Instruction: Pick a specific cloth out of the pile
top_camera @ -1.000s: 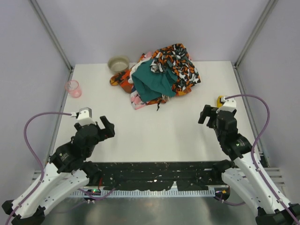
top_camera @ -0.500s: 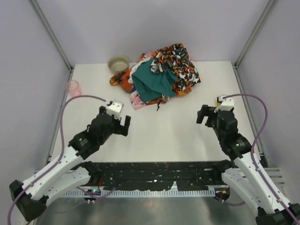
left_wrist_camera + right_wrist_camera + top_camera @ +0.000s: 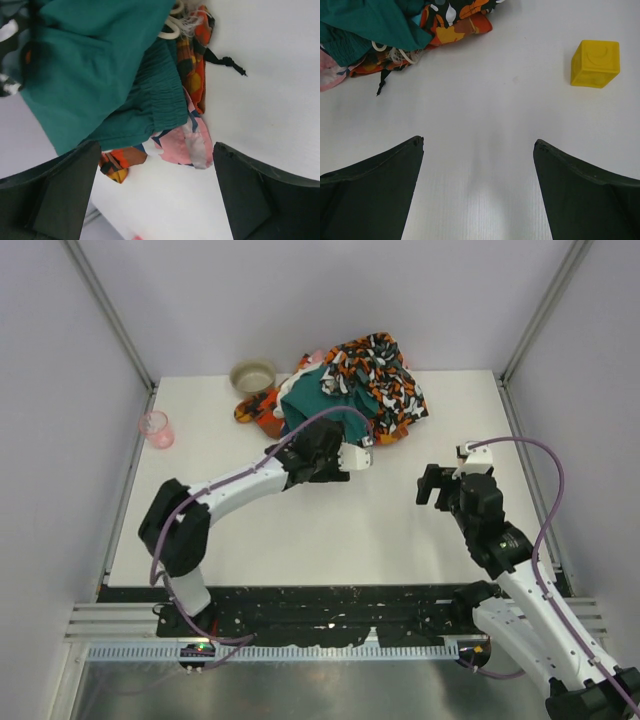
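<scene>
The teal-green cloth's upper fold [image 3: 122, 65] is uncovered at the near edge of the pile, so I should keep moving my left gripper toward that fold [image 3: 352, 424] until its fingers are on both sides of it.
The pile [image 3: 365, 380] lies at the back middle of the table: a dark teal-green cloth [image 3: 318, 405], an orange-black-white patterned piece [image 3: 385, 370] and a pink patterned piece [image 3: 187, 145]. A bit of bright turquoise-blue cloth shows in the pile in the right wrist view. My left gripper [image 3: 322, 452] is open and empty, stretched out over the pile's near edge. In the left wrist view [image 3: 156, 148] the teal-green cloth [image 3: 90, 70] and the pink piece lie between and beyond its fingers. My right gripper [image 3: 436, 485] is open and empty over bare table, right of the pile; it also shows in the right wrist view [image 3: 477, 141].
A beige bowl [image 3: 253, 375] stands left of the pile. A clear pink cup [image 3: 156, 428] stands at the table's left edge. A yellow cube [image 3: 595, 63] sits ahead and right of my right gripper. A black drawstring [image 3: 227, 62] trails from the pile.
My left arm has swung from the near left far forward and right, up to the pile's near edge. My right gripper has shifted slightly left. The pile has not moved.
</scene>
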Action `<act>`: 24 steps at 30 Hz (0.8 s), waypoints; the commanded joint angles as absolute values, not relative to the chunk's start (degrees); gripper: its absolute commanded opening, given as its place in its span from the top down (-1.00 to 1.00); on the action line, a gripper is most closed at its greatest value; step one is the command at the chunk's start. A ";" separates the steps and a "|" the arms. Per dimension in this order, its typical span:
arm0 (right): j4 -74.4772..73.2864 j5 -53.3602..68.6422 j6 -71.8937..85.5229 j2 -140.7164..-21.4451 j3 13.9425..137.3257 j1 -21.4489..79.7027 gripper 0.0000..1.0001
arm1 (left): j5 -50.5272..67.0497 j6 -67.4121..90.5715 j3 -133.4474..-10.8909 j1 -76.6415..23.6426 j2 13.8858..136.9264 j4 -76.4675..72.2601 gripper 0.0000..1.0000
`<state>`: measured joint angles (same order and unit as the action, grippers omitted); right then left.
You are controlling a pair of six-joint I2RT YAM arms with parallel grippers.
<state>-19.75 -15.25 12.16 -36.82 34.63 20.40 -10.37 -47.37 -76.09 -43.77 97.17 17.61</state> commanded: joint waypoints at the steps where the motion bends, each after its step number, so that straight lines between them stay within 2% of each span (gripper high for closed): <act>1: -17.84 -14.94 11.08 -36.91 35.33 20.30 -0.90 | -12.57 -67.04 -78.22 -43.86 105.00 7.94 -0.99; 4: -18.37 -15.20 10.99 -37.00 35.24 20.39 -0.91 | -11.60 -69.43 -83.55 -43.51 111.86 6.05 -0.99; 10: -18.46 -16.08 10.90 -35.69 35.16 20.30 -0.90 | -13.36 -66.97 -103.26 -42.37 126.90 21.61 -0.99; 13: -18.11 -16.61 10.81 -34.90 34.72 20.30 -0.90 | -13.19 -67.85 -104.41 -41.93 129.37 21.62 -0.99; 20: -17.67 -17.23 10.90 -33.93 34.37 20.39 -0.90 | -9.23 -61.62 -115.03 -40.17 134.56 34.53 -0.99; 24: -17.49 -18.28 10.99 -33.22 34.19 20.30 -0.91 | -10.36 -59.86 -118.64 -39.90 136.57 35.43 -0.95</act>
<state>-19.73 -16.32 11.29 -34.33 34.15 20.40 -9.91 -63.11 -114.21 -41.19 134.43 30.92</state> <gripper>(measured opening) 0.952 0.994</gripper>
